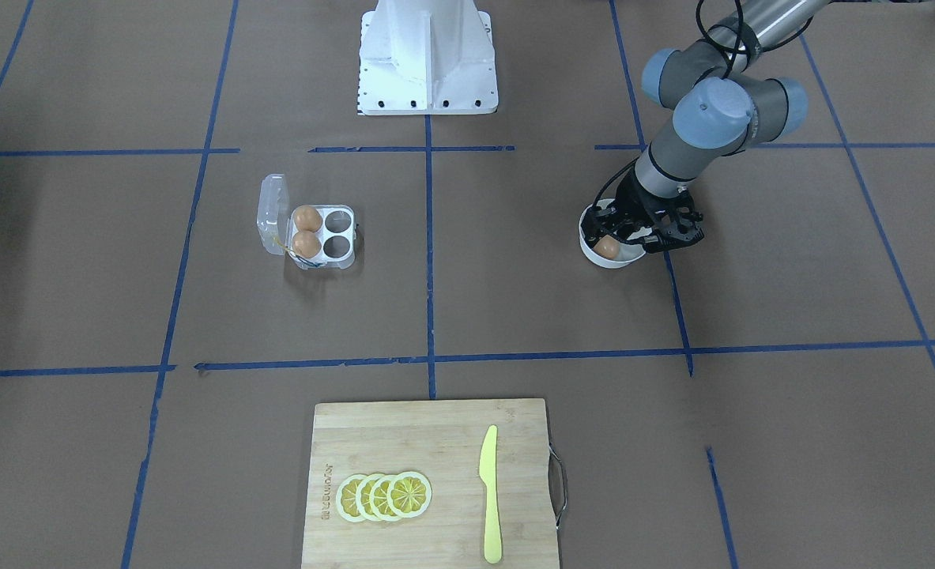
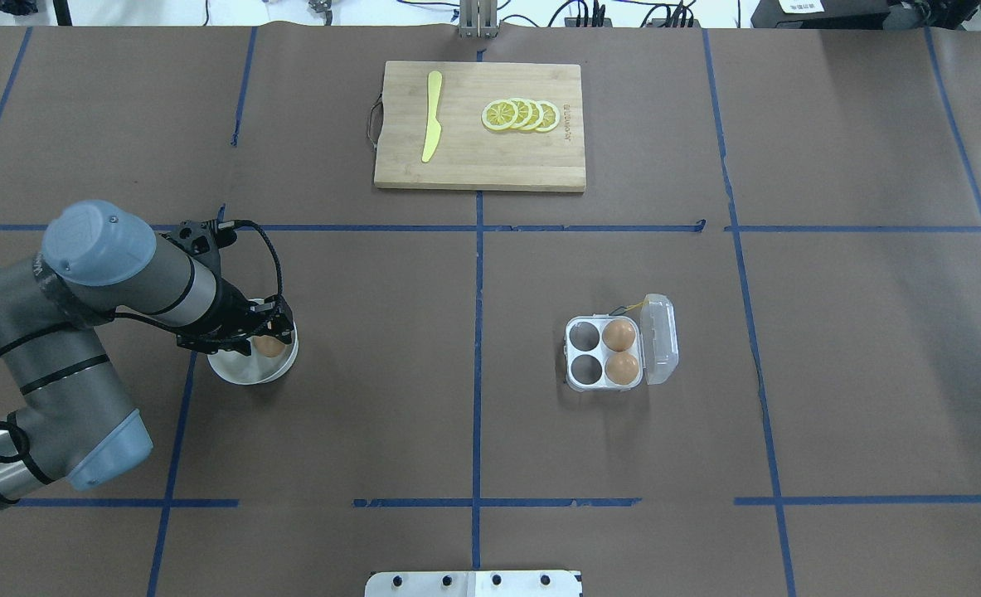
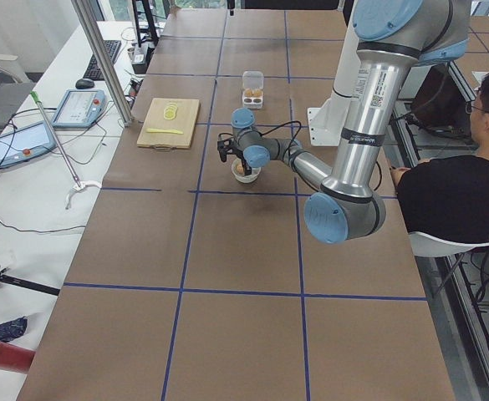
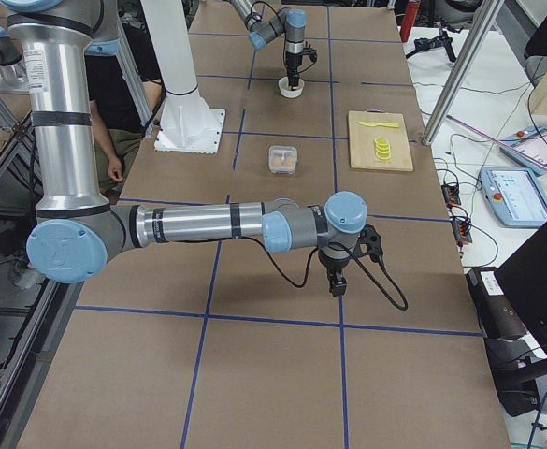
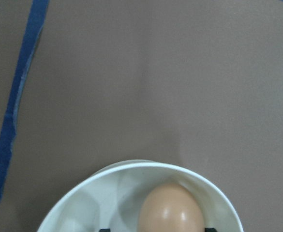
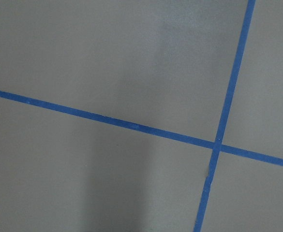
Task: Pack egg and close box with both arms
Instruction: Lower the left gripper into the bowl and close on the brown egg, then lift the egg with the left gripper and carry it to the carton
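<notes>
I expect the tan egg to go down only partway when I lower it into a round cell, because the eggs in the carton bulge above their round cells.
One tan egg lies in the round white bowl at the table's left. My left gripper reaches down into the bowl, open, with its fingertips on either side of the egg. The clear egg carton stands open right of centre, lid hinged back. Two eggs fill the cells by the lid; the other two cells are empty. My right gripper hangs over bare table far from the carton; it is open.
A wooden cutting board with a yellow knife and lemon slices lies at the far middle. The white base block is at the robot's side. A seated person is beside the table.
</notes>
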{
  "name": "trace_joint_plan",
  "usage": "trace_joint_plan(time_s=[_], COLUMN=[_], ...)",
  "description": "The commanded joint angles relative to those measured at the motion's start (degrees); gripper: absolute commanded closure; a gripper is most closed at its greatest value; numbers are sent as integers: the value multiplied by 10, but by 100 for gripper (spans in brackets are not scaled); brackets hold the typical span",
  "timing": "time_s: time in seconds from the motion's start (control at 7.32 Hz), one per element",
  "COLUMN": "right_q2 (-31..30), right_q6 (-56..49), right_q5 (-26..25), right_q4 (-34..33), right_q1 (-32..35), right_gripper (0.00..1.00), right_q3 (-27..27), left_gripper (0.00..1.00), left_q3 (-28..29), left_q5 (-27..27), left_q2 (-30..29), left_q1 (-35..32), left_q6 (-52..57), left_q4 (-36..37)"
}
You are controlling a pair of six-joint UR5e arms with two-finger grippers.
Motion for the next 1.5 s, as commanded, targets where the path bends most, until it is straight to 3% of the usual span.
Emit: trace_joint_plan(time_s=[0.0,0.55,0.96,1.09,1.37], right_q2=[0,0,-1,-1,-1], right_q6=[0,0,0,0,0], right_q5=[-1,0,0,0,0], right_q4=[0,0,0,0,0], right_q1=[0,-1,-1,-2,-2], right_gripper=[0,0,0,0,0], right_q3=[0,0,0,0,1], left_gripper=[100,100,100,100,100], left_q3=[-4,-48,-142,-144,-105], left_q5=[1,11,11,11,9], left_q2=[1,12,53,26,-95], left_q1=[1,0,-8,-7,-3], left_q6=[0,0,0,0,-5], left_q4=[0,13,72,100,135])
